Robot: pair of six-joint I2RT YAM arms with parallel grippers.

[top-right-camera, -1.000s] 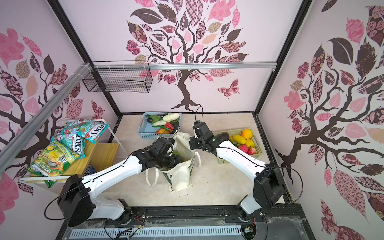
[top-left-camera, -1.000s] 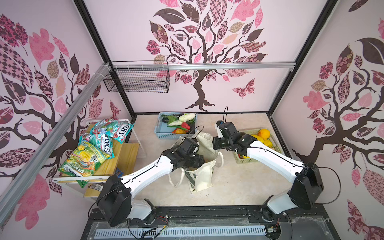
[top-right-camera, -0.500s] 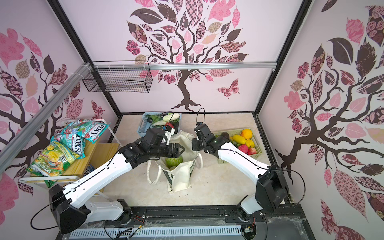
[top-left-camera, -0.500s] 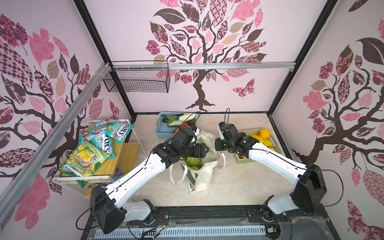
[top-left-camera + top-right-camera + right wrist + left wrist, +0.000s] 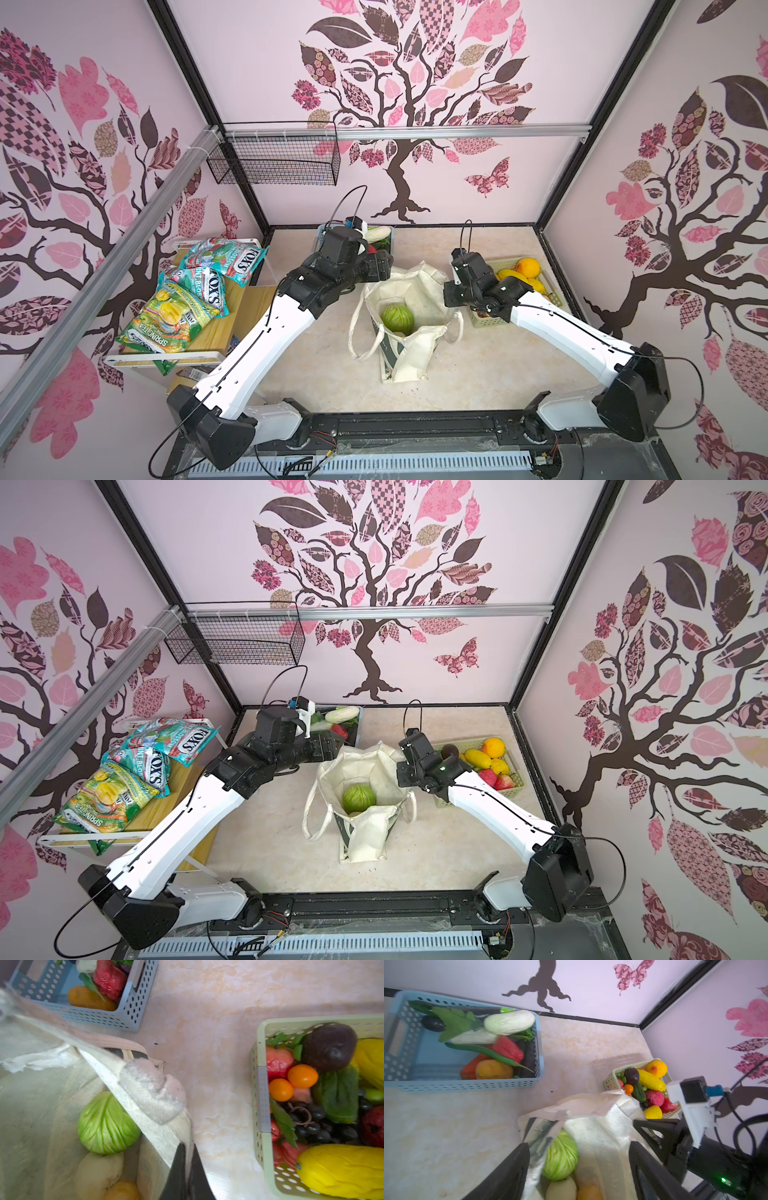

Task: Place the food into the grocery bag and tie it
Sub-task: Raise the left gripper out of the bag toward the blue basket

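The long green pepper's stem end (image 5: 522,1066) lies free on top of the vegetables in the blue basket, so the robot's left gripper keeps moving toward the stem (image 5: 528,1068) and closes there.
The cream grocery bag (image 5: 419,286) (image 5: 370,766) stands open mid-table. Inside it lie a green cabbage (image 5: 397,318) (image 5: 359,797) (image 5: 561,1159) (image 5: 108,1124), a pale piece (image 5: 97,1169) and an orange-yellow piece (image 5: 122,1190). My left gripper (image 5: 380,268) (image 5: 578,1144) is open and empty above the bag's far left rim. My right gripper (image 5: 449,297) (image 5: 186,1145) is shut on the bag's right rim (image 5: 166,1134), holding the mouth open. More food fills the blue basket (image 5: 467,1084) and the pale green basket (image 5: 261,1095) (image 5: 552,291).
The blue basket stands against the back wall, partly hidden by my left arm in both top views. At the left a wooden shelf rack (image 5: 245,307) carries snack bags (image 5: 178,307). A black wire basket (image 5: 274,164) hangs on the back wall. The bag's handles (image 5: 353,332) lie loose.
My left gripper has come up out of the bag toward the blue basket, leaving the cabbage inside, and its jaws have opened wider. My right gripper still pinches the rim.
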